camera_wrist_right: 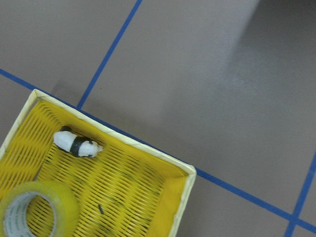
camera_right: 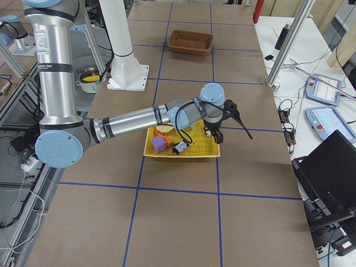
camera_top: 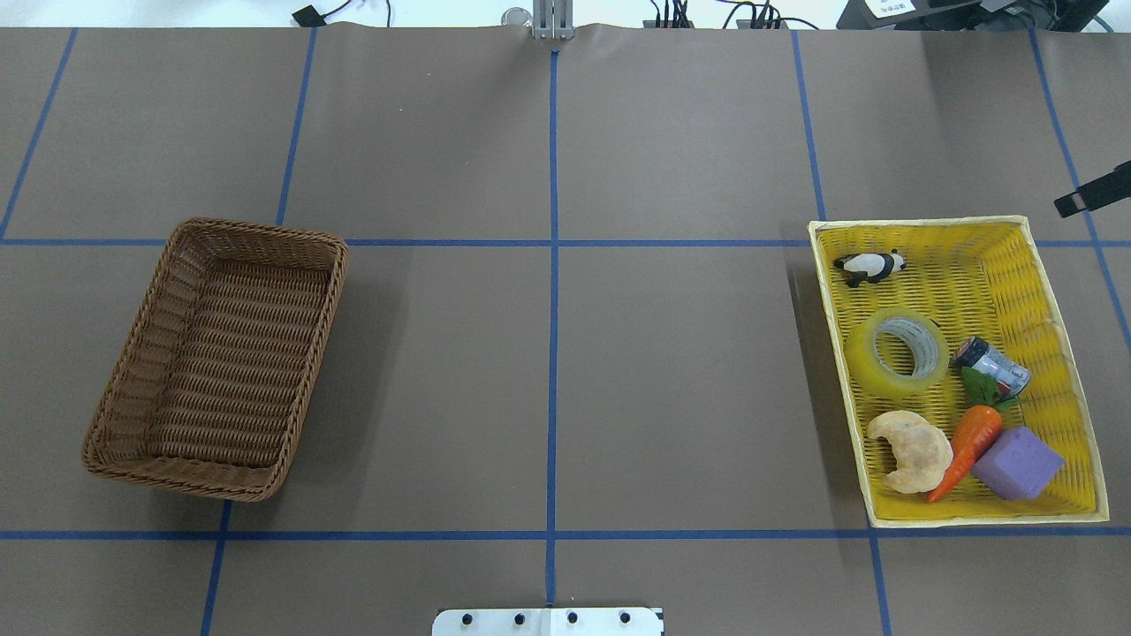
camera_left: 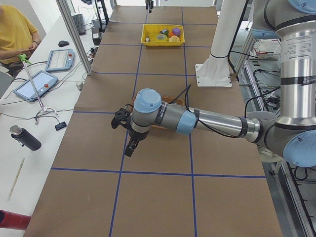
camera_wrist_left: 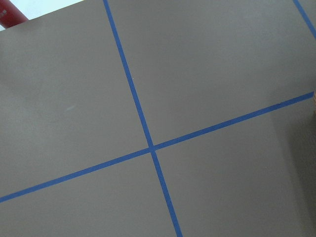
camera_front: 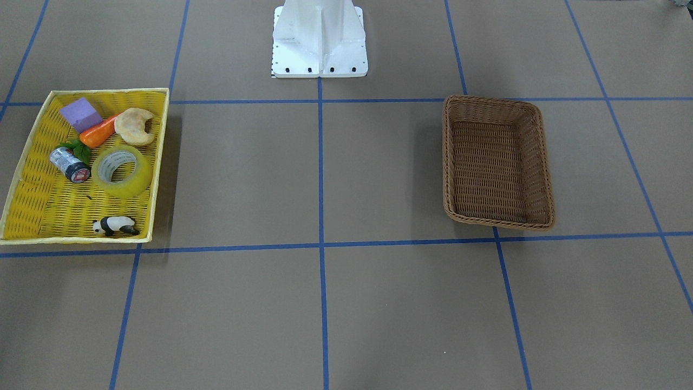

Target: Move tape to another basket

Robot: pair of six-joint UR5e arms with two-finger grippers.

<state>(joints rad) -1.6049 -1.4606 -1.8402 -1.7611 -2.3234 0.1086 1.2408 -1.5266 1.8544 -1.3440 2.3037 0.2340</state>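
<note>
The roll (camera_front: 139,181) will come away on its own when I lift it, because the yellow tape roll's whole rim lies uncovered (camera_front: 99,170) beside the cylinder and carrot.
The yellow tape roll (camera_front: 138,179) lies flat in the shallow yellow tray (camera_front: 32,162), on my right side (camera_top: 870,362). The right wrist view shows it at the bottom left (camera_wrist_right: 64,207). The brown wicker basket (camera_top: 256,231) stands empty on my left side (camera_front: 498,100). My left gripper (camera_left: 129,145) hangs over bare table beyond the basket; I cannot tell whether it is open or shut. My right gripper (camera_right: 216,135) hovers over the tray's outer end, above the tape; I cannot tell its state either.
The tray also holds a toy panda (camera_top: 870,265), a silver-and-black cylinder (camera_top: 994,364), a carrot (camera_top: 972,446), a croissant (camera_top: 910,450) and a purple block (camera_top: 1016,464). The white robot base (camera_front: 319,43) stands at mid-table. An operator (camera_left: 15,34) sits at a side table.
</note>
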